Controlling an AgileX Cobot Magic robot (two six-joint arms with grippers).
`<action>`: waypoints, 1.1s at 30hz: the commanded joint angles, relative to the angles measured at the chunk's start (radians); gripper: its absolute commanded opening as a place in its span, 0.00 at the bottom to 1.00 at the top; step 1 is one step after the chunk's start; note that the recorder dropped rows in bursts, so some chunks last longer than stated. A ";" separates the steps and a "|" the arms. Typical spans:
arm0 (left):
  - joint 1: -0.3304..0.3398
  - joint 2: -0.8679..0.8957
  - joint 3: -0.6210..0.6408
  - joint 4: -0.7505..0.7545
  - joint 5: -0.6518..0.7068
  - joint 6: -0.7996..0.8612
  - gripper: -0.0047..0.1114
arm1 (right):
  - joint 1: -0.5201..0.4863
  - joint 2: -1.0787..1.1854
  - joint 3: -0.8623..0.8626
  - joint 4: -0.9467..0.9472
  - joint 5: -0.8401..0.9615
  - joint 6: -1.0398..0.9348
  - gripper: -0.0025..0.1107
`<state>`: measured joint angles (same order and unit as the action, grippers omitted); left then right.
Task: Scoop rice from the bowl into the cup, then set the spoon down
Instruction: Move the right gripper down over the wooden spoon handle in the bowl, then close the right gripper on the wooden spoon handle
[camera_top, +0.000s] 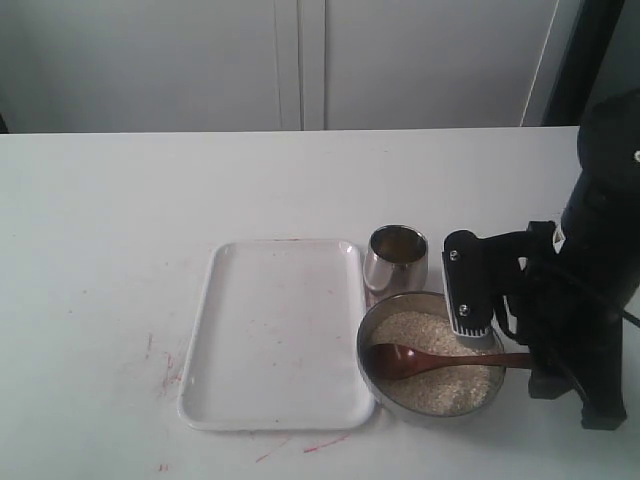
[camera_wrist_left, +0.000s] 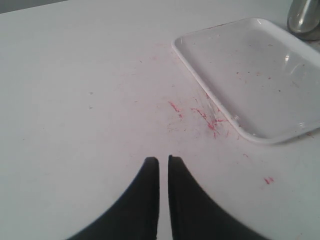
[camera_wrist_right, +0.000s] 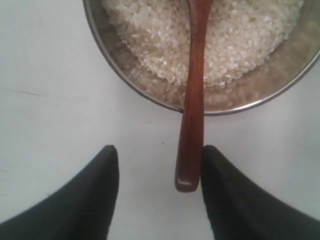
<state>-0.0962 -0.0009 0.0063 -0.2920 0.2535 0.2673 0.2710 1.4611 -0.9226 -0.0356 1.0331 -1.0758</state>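
Note:
The robot's right gripper has the spoon handle's loose end (camera_wrist_right: 188, 172) between its open fingers, so it should keep going toward the bowl's rim (camera_wrist_right: 193, 111) and close on the handle beside that rim.
The steel bowl (camera_top: 403, 405) stands right of the tray, filled with rice (camera_top: 445, 388). The wooden spoon (camera_top: 402, 361) lies with its head on the rice and its handle over the right rim. The steel cup (camera_top: 396, 258) stands just behind the bowl. In the right wrist view my right gripper (camera_wrist_right: 160, 150) is open above the table, and the end of the spoon (camera_wrist_right: 192, 105) handle lies between the fingers, close against one of them, beside the bowl (camera_wrist_right: 150, 86) and rice (camera_wrist_right: 240, 45). My left gripper (camera_wrist_left: 163, 160) is shut and empty over bare table.
A white empty tray (camera_top: 270, 340) lies left of the bowl, and the left wrist view shows the tray (camera_wrist_left: 250, 75) with the cup (camera_wrist_left: 304, 17) beyond it. Red marks (camera_wrist_left: 207, 119) stain the table by the tray's corner. The right arm's dark body stands at the table's right edge.

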 joint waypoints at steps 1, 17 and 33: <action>-0.007 0.001 -0.006 -0.007 0.001 -0.002 0.16 | 0.001 0.038 0.005 -0.035 -0.031 0.061 0.46; -0.007 0.001 -0.006 -0.007 0.001 -0.002 0.16 | -0.003 0.123 0.005 -0.076 -0.097 0.067 0.48; -0.007 0.001 -0.006 -0.007 0.001 -0.002 0.16 | -0.003 0.128 0.005 -0.076 -0.097 0.067 0.35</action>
<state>-0.0962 -0.0009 0.0063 -0.2920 0.2535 0.2673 0.2710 1.5883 -0.9205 -0.1083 0.9384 -1.0118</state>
